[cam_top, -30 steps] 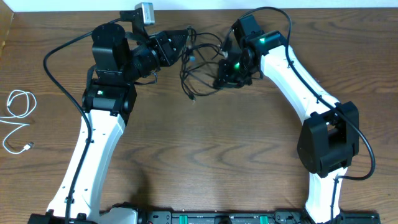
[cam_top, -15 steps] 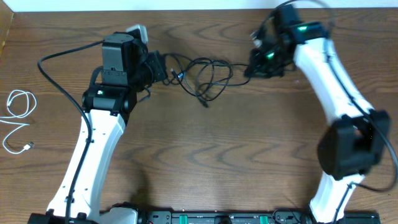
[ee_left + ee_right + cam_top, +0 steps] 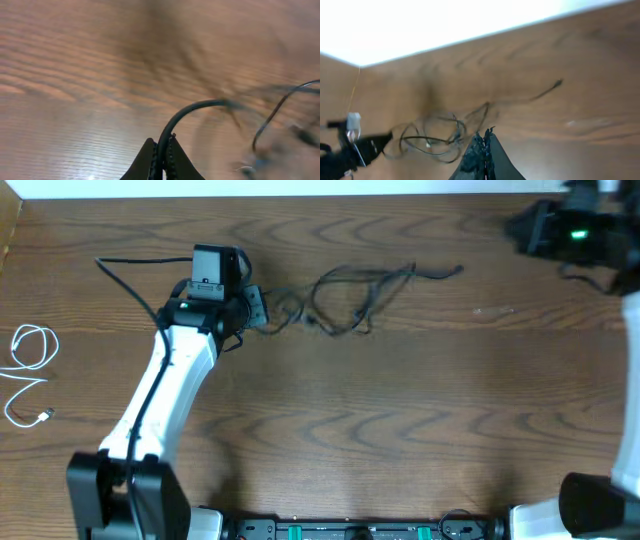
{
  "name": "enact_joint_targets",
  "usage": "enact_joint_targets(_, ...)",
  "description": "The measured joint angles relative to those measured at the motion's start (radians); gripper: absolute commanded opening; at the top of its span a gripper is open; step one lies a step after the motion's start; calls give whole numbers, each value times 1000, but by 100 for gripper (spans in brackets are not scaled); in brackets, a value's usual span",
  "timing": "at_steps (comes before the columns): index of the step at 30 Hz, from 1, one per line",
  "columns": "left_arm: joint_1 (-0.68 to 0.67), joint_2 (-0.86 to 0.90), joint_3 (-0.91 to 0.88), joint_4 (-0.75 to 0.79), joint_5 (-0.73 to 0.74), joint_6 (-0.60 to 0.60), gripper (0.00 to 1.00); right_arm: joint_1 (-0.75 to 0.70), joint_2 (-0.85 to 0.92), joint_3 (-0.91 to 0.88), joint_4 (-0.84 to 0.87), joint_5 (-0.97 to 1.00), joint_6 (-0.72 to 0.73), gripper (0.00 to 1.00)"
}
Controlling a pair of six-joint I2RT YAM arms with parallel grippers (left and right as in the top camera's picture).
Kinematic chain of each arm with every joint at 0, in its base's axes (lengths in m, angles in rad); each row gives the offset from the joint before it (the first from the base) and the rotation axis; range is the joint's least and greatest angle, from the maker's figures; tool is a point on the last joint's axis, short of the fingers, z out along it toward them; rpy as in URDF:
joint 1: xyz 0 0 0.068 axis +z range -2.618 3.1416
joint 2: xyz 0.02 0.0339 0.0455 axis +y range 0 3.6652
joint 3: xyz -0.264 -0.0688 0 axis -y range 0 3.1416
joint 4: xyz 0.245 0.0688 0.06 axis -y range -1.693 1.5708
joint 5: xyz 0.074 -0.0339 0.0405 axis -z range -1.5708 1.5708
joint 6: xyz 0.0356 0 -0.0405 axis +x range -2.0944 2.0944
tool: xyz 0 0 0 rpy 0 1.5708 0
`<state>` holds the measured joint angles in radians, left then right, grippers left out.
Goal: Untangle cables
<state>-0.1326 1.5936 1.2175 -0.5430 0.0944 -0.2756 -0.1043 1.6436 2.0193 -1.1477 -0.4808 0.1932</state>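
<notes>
My left gripper needs to lift the black cable it is holding up high before my right gripper reaches into the tangled heap (image 3: 376,283), because the cable runs into tangled loops lying flat (image 3: 322,304).
A bunch of thin black cables (image 3: 345,290) lies stretched across the far middle of the table, one loose end (image 3: 457,271) pointing right. My left gripper (image 3: 256,310) is at the bunch's left end and is shut on a black cable (image 3: 192,107) that arcs away from its jaws (image 3: 162,150). My right gripper (image 3: 522,225) is far off at the back right, shut and empty (image 3: 484,139), apart from the bunch (image 3: 432,137). A white cable (image 3: 28,370) lies coiled alone at the far left.
The table's back edge meets a white wall (image 3: 445,20) just behind the bunch. The left arm's own thick black wire (image 3: 130,275) loops over the table to the left of its wrist.
My right gripper has let go of the bunch and swung away to the back right. My left gripper has drawn its cable leftward. The bunch now lies stretched out longer and flatter.
</notes>
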Motion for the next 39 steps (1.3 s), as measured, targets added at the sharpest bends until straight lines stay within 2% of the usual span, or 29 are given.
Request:
enact_joint_targets(9,1,143,0,-15,-80,11,8,-149,-95,125,-32,2,0,1)
enact_joint_targets(15,1,150,0,2,-72,11,8,-148,-89,127,-108,-10,-12,1)
enact_joint_targets(18,2,149,0,55,-6,12,8,-129,-75,127,-134,-13,-19,2)
enact_joint_targets(24,2,100,0,270,266,6,7,-57,-37,126,-173,-18,-38,1)
enact_joint_targets(28,1,-14,0,473,452,-92,8,4,-3,126,-181,-18,-44,1)
enact_joint_targets(35,0,-211,2,726,562,-272,8,103,67,126,-183,-20,-45,1)
enact_joint_targets(39,0,-270,2,808,575,-336,8,145,104,126,-179,-19,-46,4)
